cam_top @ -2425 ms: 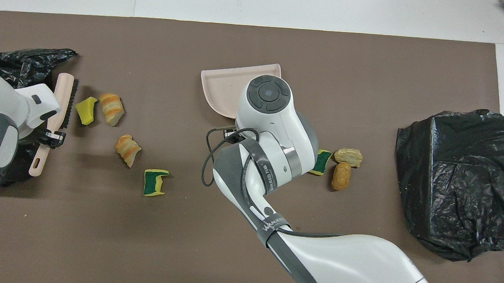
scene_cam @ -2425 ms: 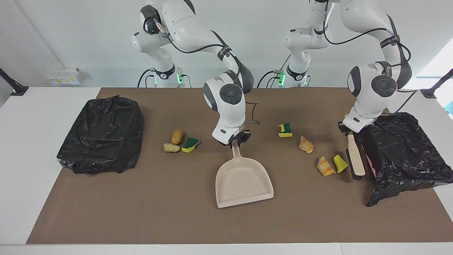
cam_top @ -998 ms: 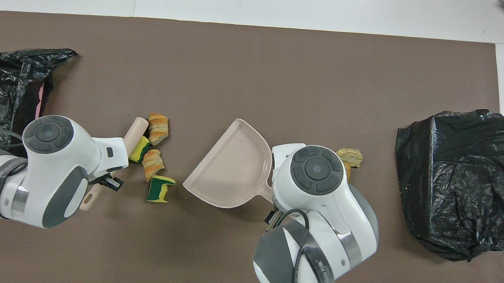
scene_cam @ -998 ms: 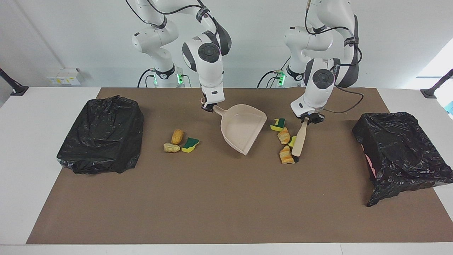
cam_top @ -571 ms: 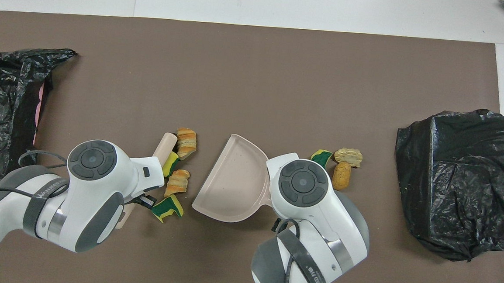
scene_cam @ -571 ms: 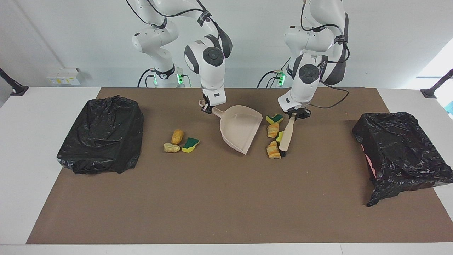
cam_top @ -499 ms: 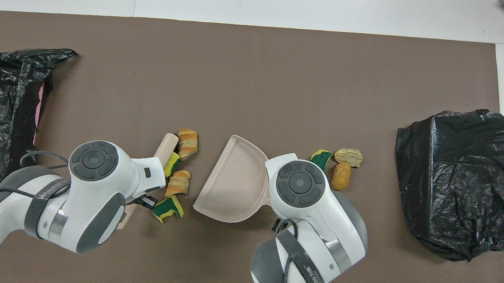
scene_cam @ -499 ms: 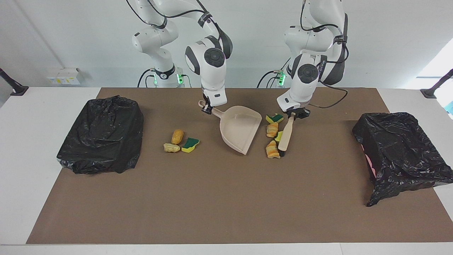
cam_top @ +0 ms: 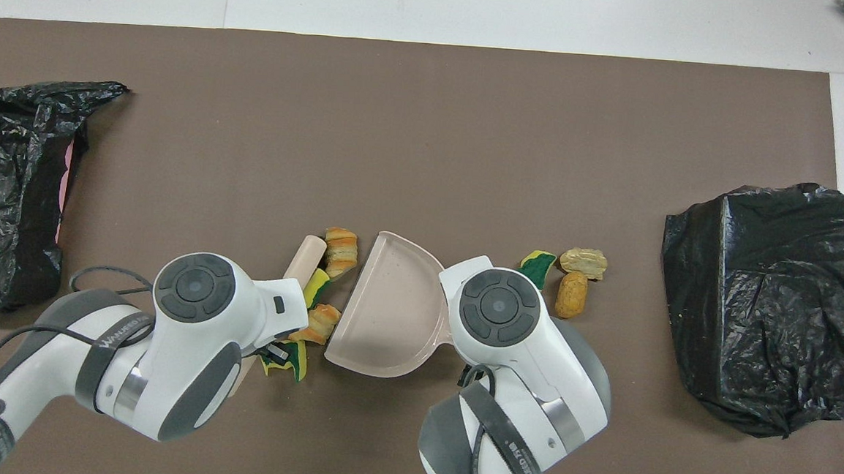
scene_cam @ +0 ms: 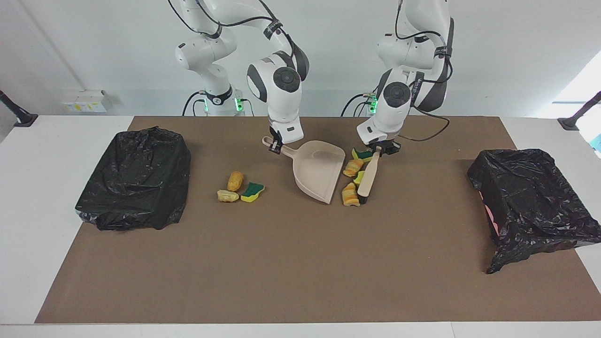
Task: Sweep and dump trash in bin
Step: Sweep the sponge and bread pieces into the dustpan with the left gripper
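Note:
Next, my left gripper pulls the brush back and lines it up squarely behind the sponge (cam_top: 254, 375), as the green-yellow sponge (cam_top: 289, 366) sits by the slanted brush's handle, past the dustpan's corner.
My right gripper (scene_cam: 275, 147) is shut on the handle of the beige dustpan (scene_cam: 317, 171), whose mouth faces the left arm's end of the table. My left gripper (scene_cam: 379, 149) is shut on the handle of the beige brush (scene_cam: 367, 177). The brush presses four scraps of trash against the dustpan's mouth: a green-yellow sponge (scene_cam: 362, 154), a bread lump (scene_cam: 352, 167), a yellow sponge (scene_cam: 359, 178) and a bread lump (scene_cam: 350, 195). In the overhead view the dustpan (cam_top: 388, 304) lies between the two wrists, with the brush tip (cam_top: 304, 256) beside it. Three more scraps (scene_cam: 237, 188) lie toward the right arm's end.
A bin wrapped in a black bag (scene_cam: 134, 178) stands at the right arm's end of the brown mat (scene_cam: 300, 272). Another black-bagged bin (scene_cam: 530, 202) stands at the left arm's end, its opening showing pink.
The left gripper has swept the brush and four scraps across the mat up to the dustpan's mouth. The right gripper has brought the dustpan nearer to the robots and turned it toward the left arm's end.

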